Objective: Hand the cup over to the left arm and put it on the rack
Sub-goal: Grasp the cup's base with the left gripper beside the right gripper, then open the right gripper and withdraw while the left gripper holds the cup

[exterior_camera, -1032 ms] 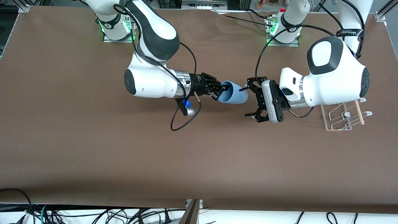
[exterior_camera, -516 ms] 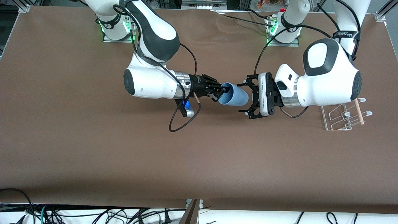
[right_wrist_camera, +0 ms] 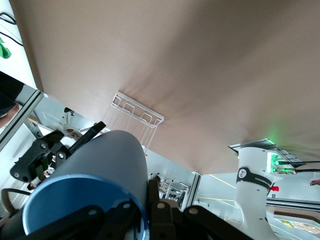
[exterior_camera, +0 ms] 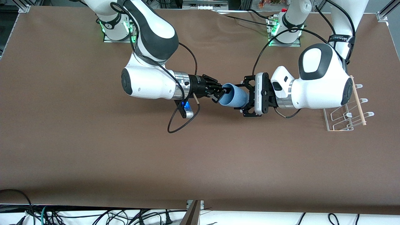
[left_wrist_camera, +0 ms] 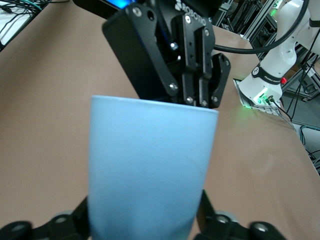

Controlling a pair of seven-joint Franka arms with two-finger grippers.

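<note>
I should open my right gripper and back it clear before my left gripper carries the cup to the rack (exterior_camera: 344, 115), because my right gripper's fingers are pinching the cup's rim (exterior_camera: 223, 100).
The light-blue cup (exterior_camera: 234, 97) is held level above the middle of the table. My right gripper (exterior_camera: 222, 92), all black, is shut on its rim, one finger inside and one outside, as the right wrist view (right_wrist_camera: 147, 220) shows. My left gripper (exterior_camera: 243, 97), a white boxy hand, is open, with its black fingers (exterior_camera: 247, 113) on either side of the cup's base. In the left wrist view the cup (left_wrist_camera: 150, 170) fills the space between my left gripper's fingers (left_wrist_camera: 65, 222). The rack (exterior_camera: 343, 116) stands on the table at the left arm's end.
A wooden dowel (exterior_camera: 358, 100) lies along the rack. A black cable loop (exterior_camera: 181, 120) hangs under the right wrist. The brown table (exterior_camera: 200, 162) is bare nearer the front camera. The rack also shows in the right wrist view (right_wrist_camera: 137, 112).
My left gripper has moved toward the cup and turned level, so its open fingers now straddle the cup's base. The right gripper and cup have shifted only slightly.
</note>
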